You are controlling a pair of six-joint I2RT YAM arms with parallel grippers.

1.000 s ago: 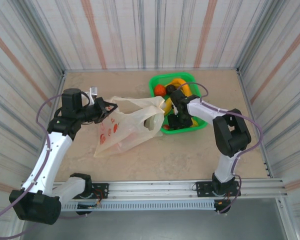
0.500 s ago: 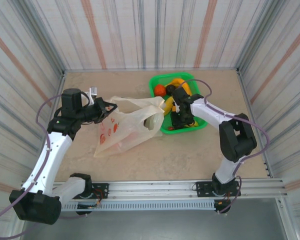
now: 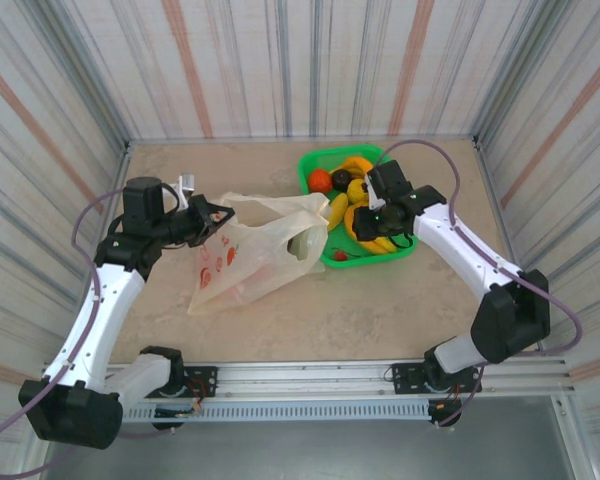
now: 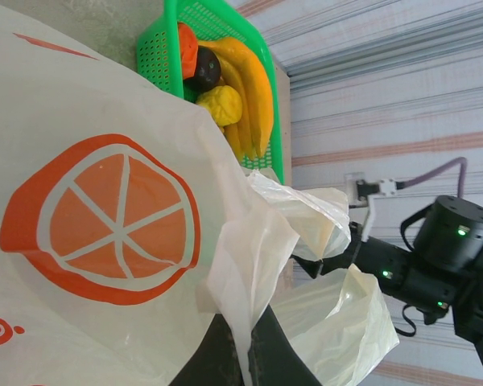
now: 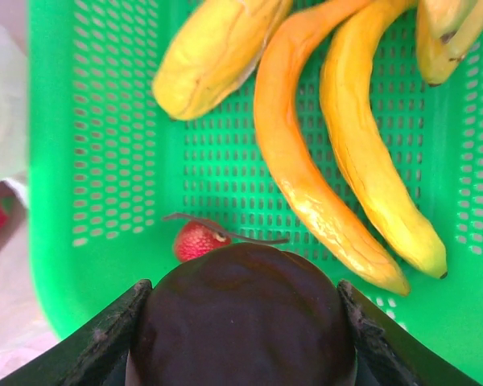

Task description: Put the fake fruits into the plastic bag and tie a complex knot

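The plastic bag's rim point(image 3: 236, 221) is held up by my left gripper and its opening point(image 3: 269, 211) is wide open, so my right gripper should keep carrying the dark purple fruit until it hangs inside.
The cream plastic bag point(image 3: 252, 252) with orange fruit prints lies left of centre, mouth toward the green basket. My left gripper point(image 3: 214, 215) is shut on a pinched fold of the bag's rim, seen up close in the left wrist view with the gripper point(image 4: 246, 358) at the bottom and the bag point(image 4: 105, 241) spreading over it. My right gripper point(image 3: 366, 224) hovers over the basket, shut on a dark purple fruit point(image 5: 241, 322) that spans both fingers point(image 5: 113, 342). Below it lie yellow bananas point(image 5: 306, 161) and a small red strawberry point(image 5: 193, 241).
The green basket point(image 3: 312, 160) stands at the back middle, against the bag's mouth, holding bananas point(image 3: 358, 165), an orange-red fruit point(image 3: 320, 181), another dark fruit point(image 3: 341, 179) and a strawberry point(image 3: 340, 256). Striped walls close in three sides. Bare tabletop point(image 3: 380, 310) stretches in front.
My right gripper closed on the dark purple fruit and lifted it from the basket's near end, the arm's elbow swinging out to the right. The left arm and bag held still.
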